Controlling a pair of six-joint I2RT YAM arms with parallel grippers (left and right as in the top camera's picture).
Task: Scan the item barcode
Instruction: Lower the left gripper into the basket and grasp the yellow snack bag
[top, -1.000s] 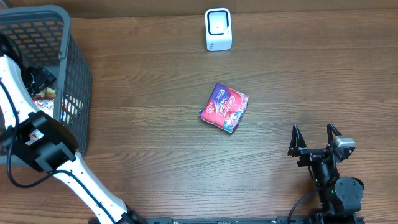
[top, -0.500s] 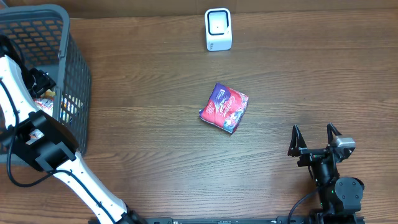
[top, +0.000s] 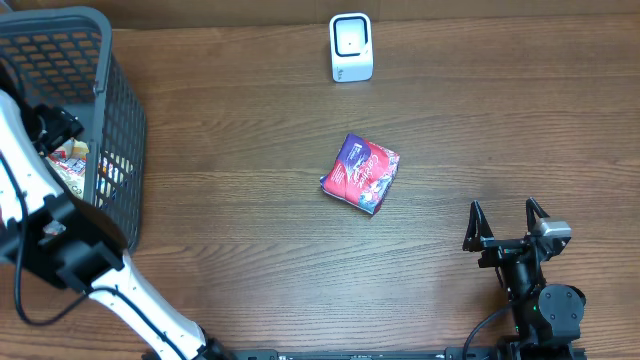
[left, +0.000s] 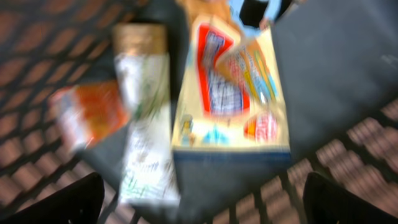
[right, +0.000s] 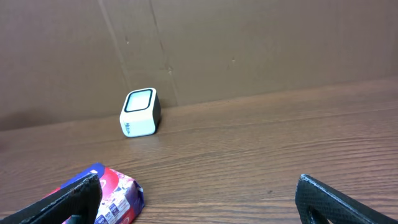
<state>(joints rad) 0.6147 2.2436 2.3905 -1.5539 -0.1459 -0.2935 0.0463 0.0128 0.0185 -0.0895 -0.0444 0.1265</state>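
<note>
The yellow packet (left: 244, 73) still lies in the basket (left: 258, 202), and my left gripper's fingers are open with nothing between them. It's too early to lift out; the gripper needs to close on the packet first.
A white cube scanner (top: 351, 47) stands at the table's far edge, also seen in the right wrist view (right: 140, 112). A red and purple packet (top: 362, 173) lies mid-table, apart from both arms. My left gripper (top: 57, 124) reaches down inside the grey basket (top: 125, 110). Its wrist view is blurred; the gripper (left: 202, 211) is open above a yellow packet (left: 233, 87), a white packet (left: 146, 124) and an orange packet (left: 87, 115), holding none. My right gripper (top: 507, 225) rests open near the front right, with the packet (right: 115, 193) well away from its left fingertip.
The basket's tall mesh walls surround the left gripper on the table's left side. A brown cardboard wall (right: 249, 43) backs the table behind the scanner. Bare wood lies between the red packet and the scanner.
The left arm has shifted a little leftward inside the basket, and its jaws stayed wide open. The right arm, packet and scanner have not moved.
</note>
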